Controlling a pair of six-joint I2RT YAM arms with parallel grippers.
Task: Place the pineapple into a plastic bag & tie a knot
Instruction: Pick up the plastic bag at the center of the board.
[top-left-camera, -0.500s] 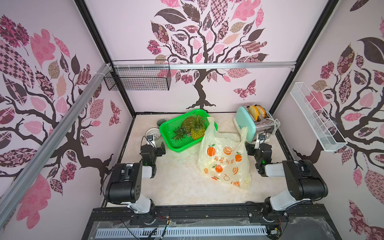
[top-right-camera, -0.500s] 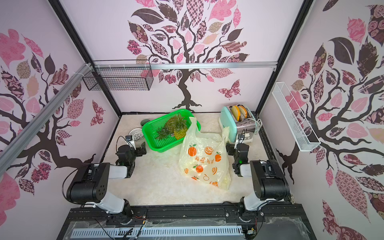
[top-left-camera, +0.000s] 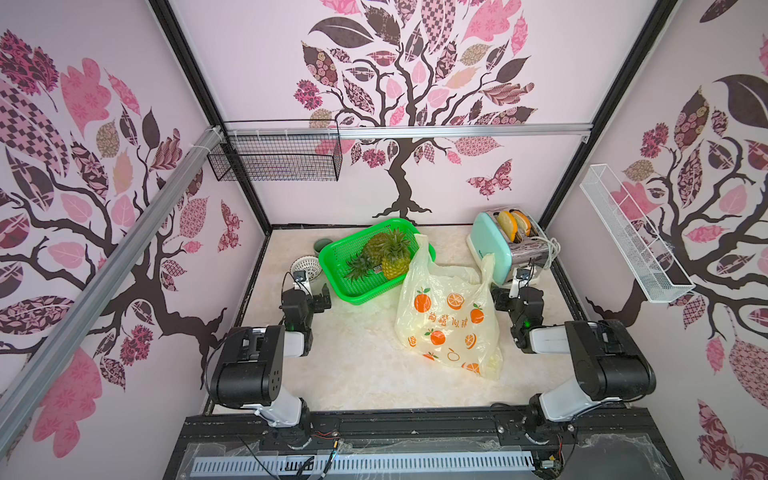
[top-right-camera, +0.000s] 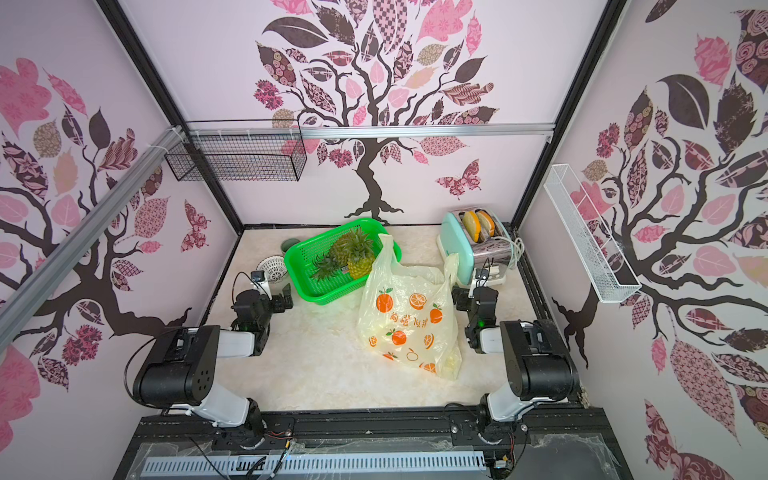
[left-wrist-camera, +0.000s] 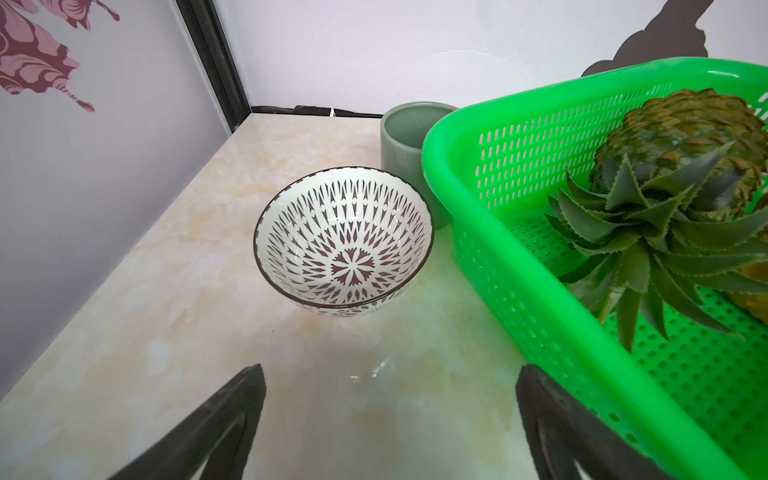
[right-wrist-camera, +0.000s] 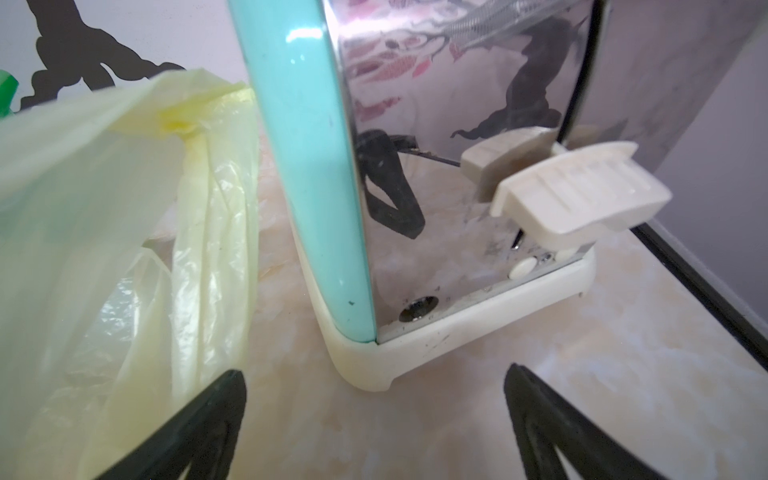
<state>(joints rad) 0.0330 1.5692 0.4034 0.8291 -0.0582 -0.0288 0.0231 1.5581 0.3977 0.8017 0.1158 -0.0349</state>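
The plastic bag (top-left-camera: 449, 316) will open wide, empty, when the robot lifts it by the loops, because the bag's printed front lies limp below spread handle loops (top-left-camera: 487, 269).
Two pineapples lie in a green basket (top-left-camera: 357, 291) at the back of the table: a yellow pineapple (top-left-camera: 395, 266) and a greener one (top-left-camera: 374, 245) behind it, whose crown also shows in the left wrist view (left-wrist-camera: 648, 232). The plastic bag (top-left-camera: 449, 320), pale yellow with orange fruit prints, lies crumpled right of the basket with both handle loops sticking up. My left gripper (top-left-camera: 309, 291) is open and empty just left of the basket's near corner. My right gripper (top-left-camera: 517, 291) is open and empty between the bag (right-wrist-camera: 124, 249) and the toaster (right-wrist-camera: 299, 166).
A mint and chrome toaster (top-left-camera: 511, 245) with bread in its slots stands at the back right. A patterned bowl (left-wrist-camera: 345, 237) and a grey-green cup (left-wrist-camera: 407, 133) sit left of the basket. A black wire basket (top-left-camera: 276, 162) and a white wire shelf (top-left-camera: 631, 237) hang on the walls.
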